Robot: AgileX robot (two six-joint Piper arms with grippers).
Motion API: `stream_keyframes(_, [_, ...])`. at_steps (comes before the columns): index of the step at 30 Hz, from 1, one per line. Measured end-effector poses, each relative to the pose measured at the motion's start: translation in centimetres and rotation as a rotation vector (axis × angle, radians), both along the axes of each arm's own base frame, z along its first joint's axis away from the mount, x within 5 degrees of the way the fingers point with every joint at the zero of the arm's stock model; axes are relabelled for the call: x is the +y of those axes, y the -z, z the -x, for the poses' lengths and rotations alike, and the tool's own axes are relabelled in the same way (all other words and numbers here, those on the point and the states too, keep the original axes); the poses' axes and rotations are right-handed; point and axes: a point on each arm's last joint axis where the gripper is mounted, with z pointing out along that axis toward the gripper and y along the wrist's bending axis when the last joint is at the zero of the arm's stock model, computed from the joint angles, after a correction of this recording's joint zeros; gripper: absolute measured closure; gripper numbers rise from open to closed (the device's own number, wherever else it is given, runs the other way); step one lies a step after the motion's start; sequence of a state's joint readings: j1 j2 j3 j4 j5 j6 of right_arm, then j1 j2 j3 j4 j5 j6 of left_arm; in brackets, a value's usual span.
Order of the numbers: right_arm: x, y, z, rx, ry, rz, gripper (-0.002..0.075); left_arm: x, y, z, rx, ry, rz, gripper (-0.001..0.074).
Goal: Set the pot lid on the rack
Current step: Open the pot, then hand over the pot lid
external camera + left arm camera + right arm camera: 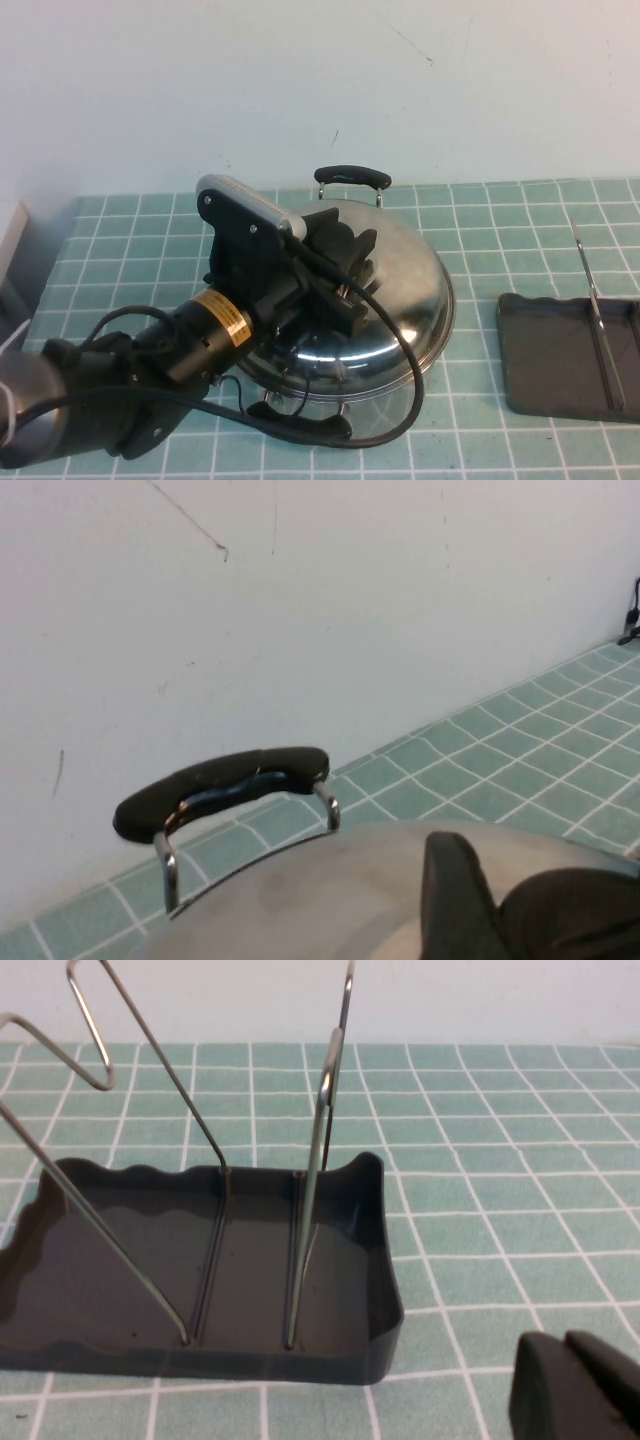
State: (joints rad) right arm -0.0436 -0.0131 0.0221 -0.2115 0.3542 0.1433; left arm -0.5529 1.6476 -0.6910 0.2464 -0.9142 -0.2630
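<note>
My left gripper should lift and tilt the lid, since it lies flat, then pass its rim point(451, 303) to my right gripper, which has the rack point(552, 358) beside it.
The shiny domed pot lid point(400, 290) sits on the steel pot, near the middle of the table. My left gripper point(347, 278) is over the lid's centre, its fingers point(350, 243) closed on either side of the black knob, which is mostly hidden. In the left wrist view one finger point(455, 900) touches the dark knob point(575, 915) on the lid point(320, 890). The dark grey rack point(555, 355) with its wire divider point(595, 310) lies at the right. My right gripper point(562, 1348) is shut and empty, just off the rack's corner point(380, 1290); it is outside the high view.
The pot's two black handles stick out at the far side point(350, 177) and the near side point(300, 425); the far one shows in the left wrist view point(220, 785). A white wall stands behind the green tiled table point(500, 210). The left arm's cable loops by the near handle.
</note>
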Motion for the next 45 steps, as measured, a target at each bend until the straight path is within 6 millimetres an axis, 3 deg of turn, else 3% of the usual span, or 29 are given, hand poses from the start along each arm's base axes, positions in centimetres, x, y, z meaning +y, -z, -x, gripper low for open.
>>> stream_keyframes(7, [0.0,0.0,0.0,0.0,0.0,0.0,0.0727,0.9,-6.1,2.6,-0.156,0.076,0.119,0.0421])
stream_keyframes(13, [0.0,0.0,0.0,0.0,0.0,0.0,0.0727,1.6,-10.3,5.9,-0.043,0.253,0.375,0.0421])
stream_keyframes(15, [0.1,0.0,0.0,-0.005,0.003,-0.032,0.0727,1.5,-10.4,6.3,0.015,0.298,0.413,0.0421])
stream_keyframes(17, [0.4,0.0,-0.1,-0.028,0.017,-0.189,0.0727,1.3,-10.3,6.5,0.053,0.331,0.416,0.0421])
stream_keyframes(21, [1.8,-0.2,-0.2,-0.061,0.079,-0.851,0.0727,0.9,-9.8,6.6,0.08,0.363,0.387,0.0421])
stream_keyframes(24, [2.3,-0.5,-0.2,-0.06,0.087,-1.052,0.0727,0.7,-9.3,6.4,0.093,0.372,0.377,0.0422])
stream_keyframes(32, [2.5,-0.3,-0.1,-0.031,0.026,-0.916,0.0727,0.5,-9.1,6.3,0.088,0.4,0.397,0.0422])
stream_keyframes(36, [3.6,-0.6,0.1,-0.009,-0.147,-0.821,0.0727,0.5,-9.2,6.4,0.08,0.402,0.395,0.0422])
stream_keyframes(40, [5.1,-4.2,0.4,-0.186,-0.42,-0.777,0.0728,0.5,-9.3,6.4,0.03,0.399,0.383,0.0422])
stream_keyframes(45, [5.5,-7.3,-0.9,-0.219,-0.5,-0.831,0.0695,0.8,-10.0,6.4,-0.016,0.399,0.453,0.0422])
